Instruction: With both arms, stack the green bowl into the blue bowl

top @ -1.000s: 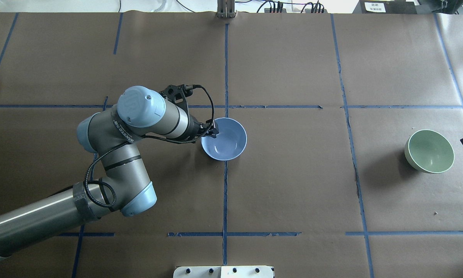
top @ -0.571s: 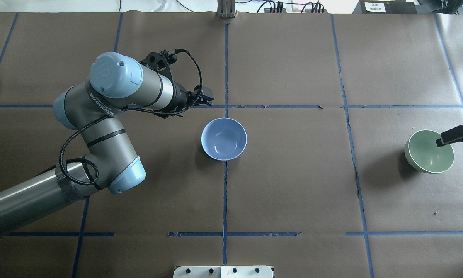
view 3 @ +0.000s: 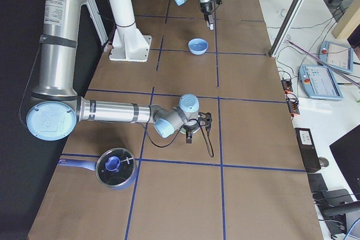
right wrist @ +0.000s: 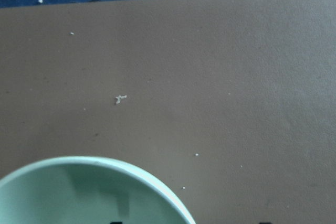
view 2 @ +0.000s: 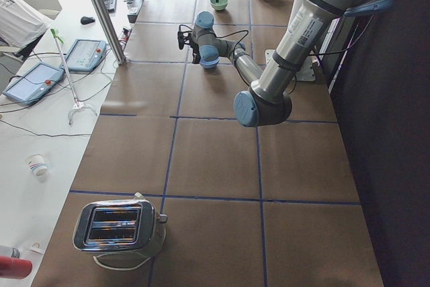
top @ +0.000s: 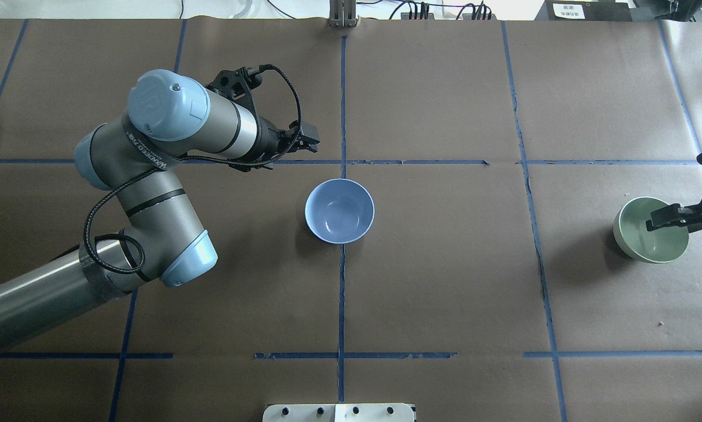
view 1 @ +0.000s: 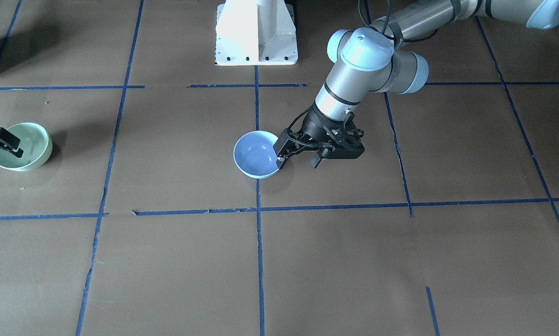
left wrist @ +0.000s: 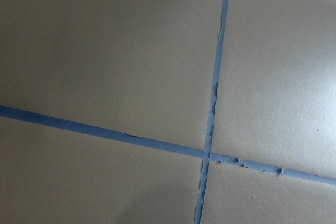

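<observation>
My gripper will lower the green bowl (view 1: 36, 146) in, and the bowl will nest deep, since its tapering shape suits the blue bowl's wide, empty inside (view 1: 255, 153).
The blue bowl (top: 339, 211) stands upright and empty at the table's middle, also in the front view (view 1: 255, 161). My left gripper (top: 305, 142) is open and empty, raised off the table, beyond and to the left of the blue bowl, apart from it. The green bowl (top: 644, 237) stands upright at the far right, but at the far left in the front view (view 1: 27, 151). My right gripper (top: 667, 218) is open and hangs over the green bowl's right rim. The right wrist view shows the rim (right wrist: 131, 174) with one fingertip inside and one outside.
A toaster (view 2: 121, 226) stands at the table's left end. A pan with a glass lid (view 3: 115, 167) sits at the right end, near the right arm. The white pedestal base (view 1: 256, 32) is at the robot's edge. Blue tape lines (left wrist: 215, 77) cross the brown table cover.
My left gripper left the blue bowl's rim and moved up and a little away to the back. My right gripper came in from the right edge over the green bowl. Both bowls stayed put.
</observation>
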You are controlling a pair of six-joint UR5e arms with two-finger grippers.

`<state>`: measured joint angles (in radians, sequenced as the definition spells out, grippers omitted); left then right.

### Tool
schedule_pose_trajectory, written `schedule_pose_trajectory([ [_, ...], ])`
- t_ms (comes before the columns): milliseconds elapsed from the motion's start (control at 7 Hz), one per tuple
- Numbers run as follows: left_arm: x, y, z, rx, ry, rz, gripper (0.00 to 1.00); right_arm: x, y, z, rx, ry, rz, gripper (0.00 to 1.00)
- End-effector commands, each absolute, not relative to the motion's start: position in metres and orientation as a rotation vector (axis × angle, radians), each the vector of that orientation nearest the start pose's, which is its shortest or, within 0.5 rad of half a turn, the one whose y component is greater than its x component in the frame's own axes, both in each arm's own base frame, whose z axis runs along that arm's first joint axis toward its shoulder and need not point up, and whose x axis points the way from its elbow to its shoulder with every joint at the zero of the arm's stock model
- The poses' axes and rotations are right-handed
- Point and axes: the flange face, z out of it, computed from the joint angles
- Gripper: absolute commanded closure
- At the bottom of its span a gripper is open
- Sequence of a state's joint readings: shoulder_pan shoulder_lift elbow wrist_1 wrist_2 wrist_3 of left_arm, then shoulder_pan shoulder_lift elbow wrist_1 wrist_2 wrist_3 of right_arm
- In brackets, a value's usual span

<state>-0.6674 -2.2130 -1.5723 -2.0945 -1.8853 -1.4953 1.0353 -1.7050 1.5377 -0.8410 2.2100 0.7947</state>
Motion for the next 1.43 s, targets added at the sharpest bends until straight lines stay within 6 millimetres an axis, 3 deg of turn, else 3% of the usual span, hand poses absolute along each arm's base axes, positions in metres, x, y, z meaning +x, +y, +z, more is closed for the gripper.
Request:
schedule_pose_trajectory([
  [0,0.477,-0.515,0.212,0.169,1.184,-0.345,0.0,-0.18,-0.437,0.661,0.056,-0.824,0.062,1.0],
  [143,0.475,-0.516,0.212,0.171,1.186,-0.346,0.0,-0.182,-0.437,0.649,0.064,-0.845,0.05,1.0],
  [286,0.468,-0.519,0.207,0.182,1.195,-0.352,0.0,-0.185,-0.438,0.603,0.097,-0.914,0.021,1.0],
  [429,0.462,-0.519,0.202,0.191,1.205,-0.354,0.0,-0.188,-0.433,0.578,0.073,-0.977,0.026,1.0],
  [571,0.458,-0.519,0.198,0.197,1.213,-0.354,0.0,-0.204,-0.425,0.546,0.068,-1.042,-0.03,1.0],
  [714,0.442,-0.517,0.189,0.215,1.235,-0.359,0.0,-0.256,-0.423,0.476,-0.001,-1.129,0.039,1.0],
  [857,0.404,-0.51,0.185,0.25,1.265,-0.374,0.0,-0.327,-0.431,0.388,-0.042,-1.224,0.116,1.0],
  [1000,0.364,-0.513,0.181,0.248,1.297,-0.377,0.0,-0.412,-0.409,0.314,-0.067,-1.287,0.159,1.0],
  [1143,0.328,-0.522,0.173,0.234,1.327,-0.38,0.0,-0.464,-0.404,0.254,-0.028,-1.267,0.217,1.0],
  [1286,0.322,-0.524,0.174,0.223,1.33,-0.383,0.0,-0.486,-0.407,0.214,-0.069,-1.216,0.266,1.0],
])
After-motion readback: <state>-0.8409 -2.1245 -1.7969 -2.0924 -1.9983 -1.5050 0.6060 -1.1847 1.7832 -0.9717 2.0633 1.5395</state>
